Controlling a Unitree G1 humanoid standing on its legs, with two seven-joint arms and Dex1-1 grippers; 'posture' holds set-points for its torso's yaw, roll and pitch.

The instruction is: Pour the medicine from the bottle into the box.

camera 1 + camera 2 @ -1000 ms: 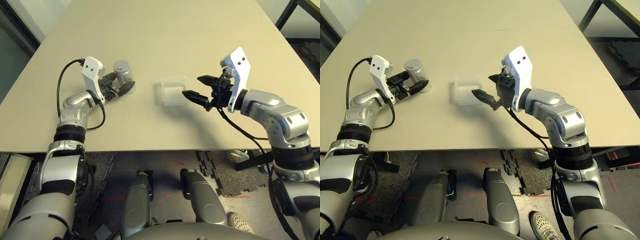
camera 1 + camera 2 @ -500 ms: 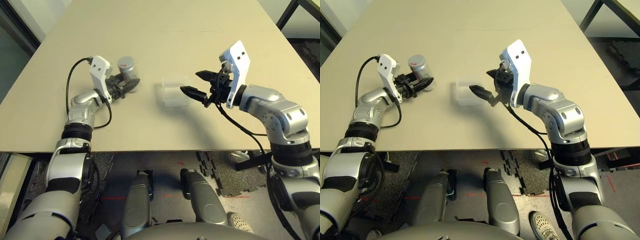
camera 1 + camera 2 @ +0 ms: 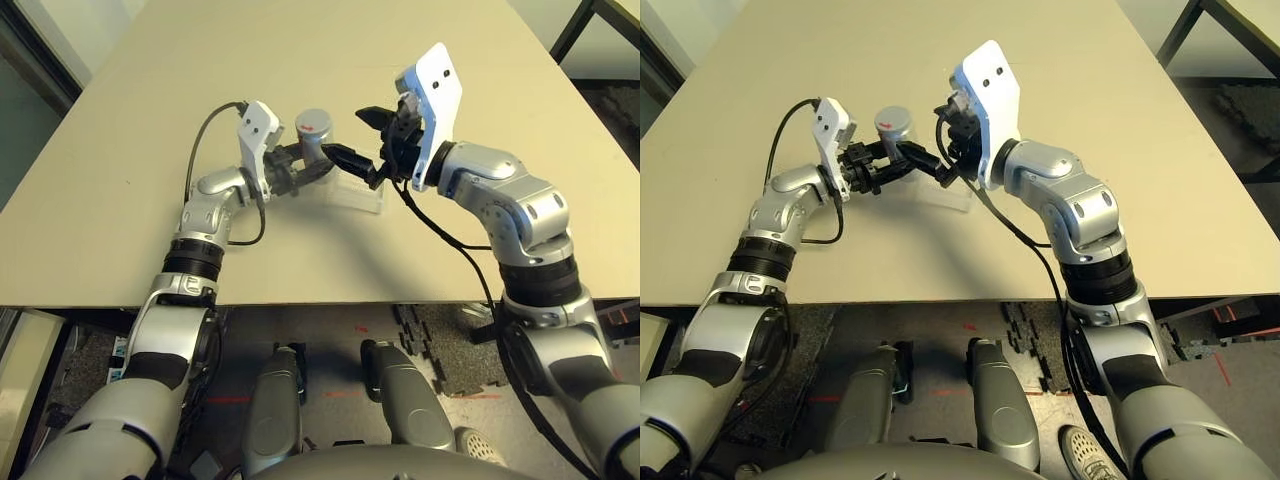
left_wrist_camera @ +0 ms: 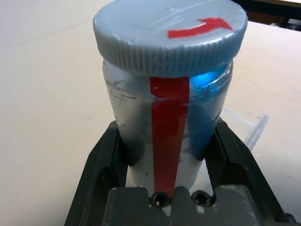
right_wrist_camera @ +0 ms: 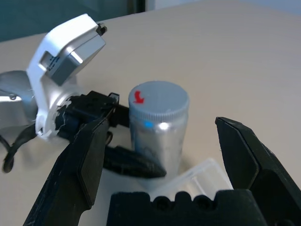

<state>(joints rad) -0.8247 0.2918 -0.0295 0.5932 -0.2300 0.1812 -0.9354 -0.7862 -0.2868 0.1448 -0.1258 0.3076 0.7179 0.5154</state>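
Observation:
The cap is out past the right gripper's open fingertips, so the robot's left gripper should move the bottle toward them before the right gripper twists the cap.
My left gripper is shut on the lower body of the bottle, a silver-grey cylinder held upright with its grey ribbed cap on. The left wrist view shows the bottle with a red stripe down its side and a red arrow on the cap, a black finger on each side. The bottle is at the back left edge of the box, a clear shallow tray on the table. My right gripper stands open just right of the cap, fingers pointing towards the bottle without touching it.
The beige table stretches far back and to both sides. Its front edge runs just below the arms. A black cable loops from the left wrist and another hangs under the right forearm.
The left arm carried the bottle rightward to the box's edge. The right gripper swung left and up, from beside the box to just right of the bottle's cap, staying open.

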